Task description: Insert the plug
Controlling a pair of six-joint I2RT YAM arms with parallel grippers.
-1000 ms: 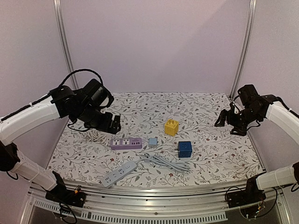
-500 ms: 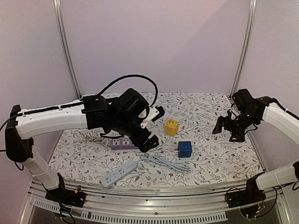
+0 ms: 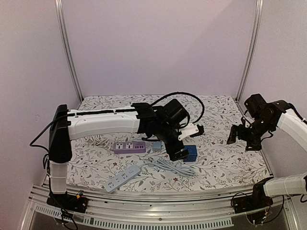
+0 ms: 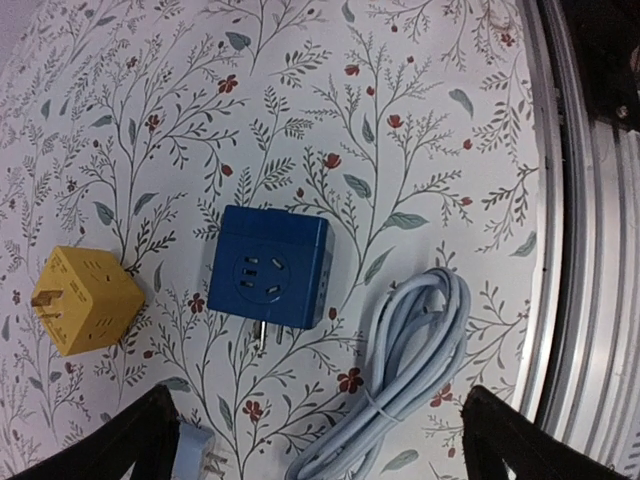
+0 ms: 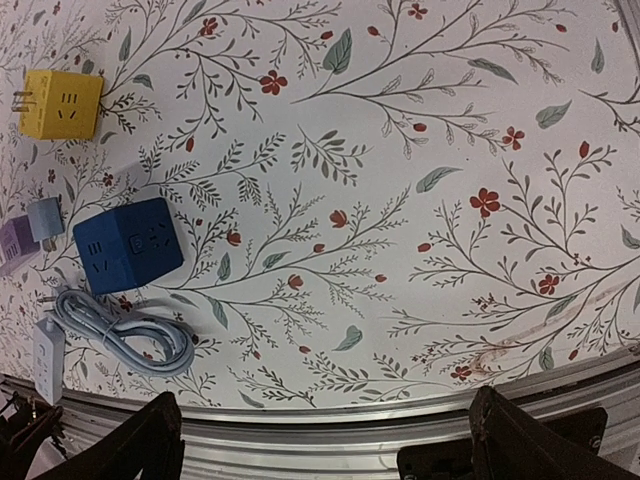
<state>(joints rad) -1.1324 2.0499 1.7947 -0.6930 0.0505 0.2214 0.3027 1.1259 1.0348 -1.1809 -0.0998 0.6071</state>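
Note:
I keep moving my left gripper down toward the blue cube plug (image 4: 321, 272), as it is clear of the coiled cable, until the open fingers are on either side of it, and then close.
A blue cube plug (image 3: 191, 154) lies on the floral table, prongs toward the left side; it also shows in the left wrist view (image 4: 268, 268) and the right wrist view (image 5: 127, 245). A purple power strip (image 3: 129, 146) lies to its left. A small light-blue plug (image 4: 195, 455) lies between them. My left gripper (image 3: 186, 142) hovers open and empty over the blue cube, and its fingertips (image 4: 140, 440) frame the coiled cable (image 4: 410, 380). My right gripper (image 3: 242, 139) is open and empty above the table's right side, away from the plugs.
A yellow cube plug (image 4: 85, 300) lies behind the blue one; the left arm hides it in the top view. A white power strip (image 3: 123, 177) with its grey cable (image 3: 172, 167) lies near the front rail (image 5: 330, 425). Frame posts stand at the back corners.
My left arm has swung right from over the purple strip to above the blue cube. My right gripper has drifted slightly right and lower. Nothing has been picked up.

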